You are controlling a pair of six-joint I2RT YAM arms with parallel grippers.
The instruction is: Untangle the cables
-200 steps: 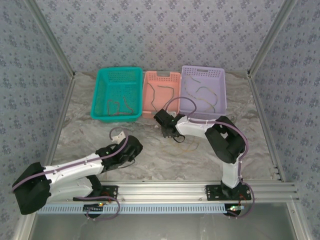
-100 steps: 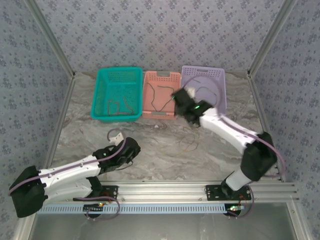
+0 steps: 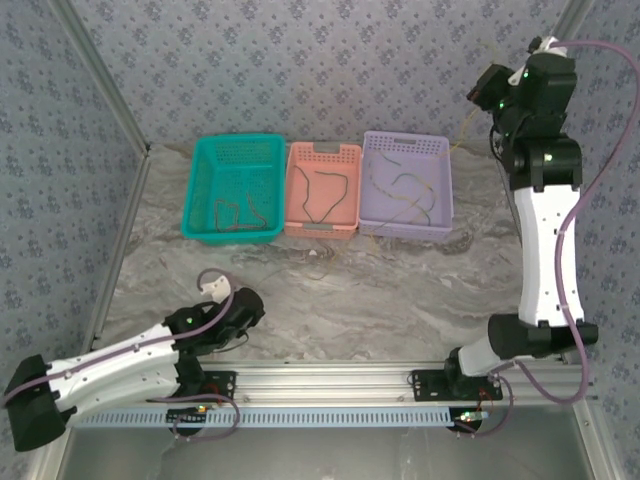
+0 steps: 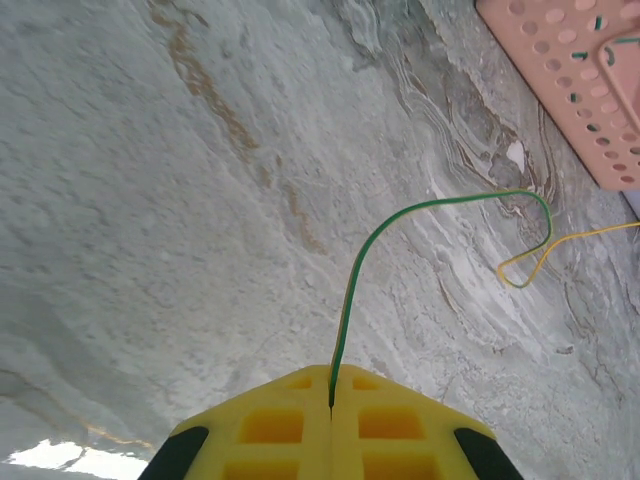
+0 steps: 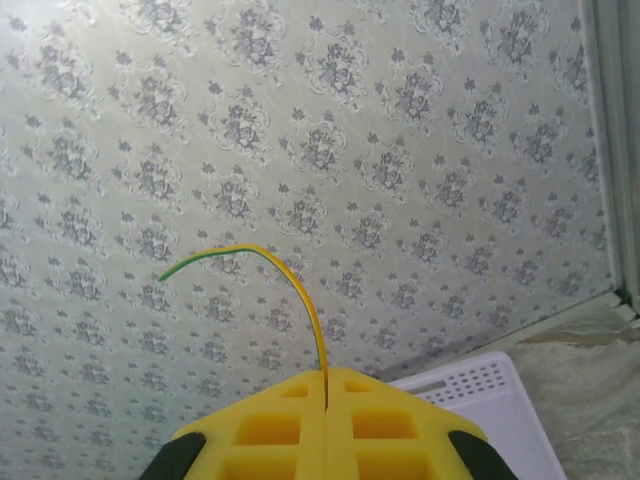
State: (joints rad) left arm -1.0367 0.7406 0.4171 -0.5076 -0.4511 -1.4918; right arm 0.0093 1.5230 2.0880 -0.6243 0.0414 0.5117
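Next, my left gripper swings outward and lets go of the yellow-green cable's end (image 4: 341,345) over the purple basket (image 3: 405,188), because it is holding that end near its own base, far from the purple basket.
My left gripper (image 4: 331,375) is shut on a thin green cable (image 4: 372,240) that arcs away over the marble table and bends back into a yellow stretch (image 4: 522,270). In the top view the left gripper (image 3: 213,287) sits low near the front left. My right gripper (image 5: 327,378) is shut on a yellow-green cable (image 5: 290,275) whose free end curls up against the wallpaper. It is raised high at the back right (image 3: 488,92), with a thin strand (image 3: 466,128) trailing toward the purple basket (image 3: 405,146). I cannot tell whether both grippers hold one cable.
A teal basket (image 3: 236,141), a pink basket (image 3: 322,151) and the purple basket stand in a row at the back, each with dark or tan cables lying inside. The pink basket's corner (image 4: 560,80) shows in the left wrist view. Patterned walls close in the back and sides.
The right arm swung from the table's middle up high to the back right, carrying its cable. The left arm drew back toward the front left. A thin yellow-green cable still stretches over the table's middle.
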